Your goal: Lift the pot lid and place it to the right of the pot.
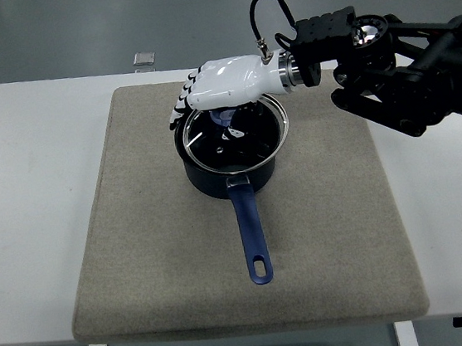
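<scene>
The clear glass shows only a dark inside (249, 146), so I expect to see an empty saucepan (230, 181) when I raise the lid.
A dark blue saucepan (214, 182) stands on the mat, its long blue handle (253, 239) pointing toward the near edge. The glass lid (253, 134) with a metal rim lies over the pot's mouth, and its bluish knob (226, 117) shows just under my palm. My right hand (183, 105), white with dark joints, hovers over the lid's far-left part. Its fingers (179, 110) stretch out to the left past the rim, open, closing on nothing. The black right arm comes in from the upper right.
A grey-beige mat (138, 234) covers the middle of the white table (21, 163). A small square grey object (144, 58) lies at the table's far edge. To the right of the pot the mat is bare (341, 185).
</scene>
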### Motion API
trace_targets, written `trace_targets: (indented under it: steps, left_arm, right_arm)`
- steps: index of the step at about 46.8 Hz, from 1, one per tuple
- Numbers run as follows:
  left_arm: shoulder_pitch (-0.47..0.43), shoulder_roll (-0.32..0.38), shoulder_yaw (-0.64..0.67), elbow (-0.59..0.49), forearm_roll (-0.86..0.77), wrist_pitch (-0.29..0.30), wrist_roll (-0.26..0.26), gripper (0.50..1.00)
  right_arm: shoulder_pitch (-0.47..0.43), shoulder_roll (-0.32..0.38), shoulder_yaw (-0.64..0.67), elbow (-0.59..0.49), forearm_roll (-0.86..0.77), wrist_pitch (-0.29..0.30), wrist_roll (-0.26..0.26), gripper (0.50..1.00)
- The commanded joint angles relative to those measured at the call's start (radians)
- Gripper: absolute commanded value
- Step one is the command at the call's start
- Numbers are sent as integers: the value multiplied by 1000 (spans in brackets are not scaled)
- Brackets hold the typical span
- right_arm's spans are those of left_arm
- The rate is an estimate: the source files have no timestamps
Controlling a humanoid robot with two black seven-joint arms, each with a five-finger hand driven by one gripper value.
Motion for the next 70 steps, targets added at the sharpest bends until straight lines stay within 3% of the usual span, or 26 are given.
trace_targets:
  steps: [1, 24, 70]
  left_arm:
    - [0, 0, -1, 0, 0, 0, 0, 1000]
    - [0, 0, -1, 0, 0, 0, 0, 1000]
    - [0, 0, -1, 0, 0, 0, 0, 1000]
  right_arm:
    - [4, 0, 0, 0, -1, 5, 0, 905]
    - [78, -18, -81, 2, -6, 14, 0, 905]
    - [98, -32, -113, -2, -19, 13, 0, 903]
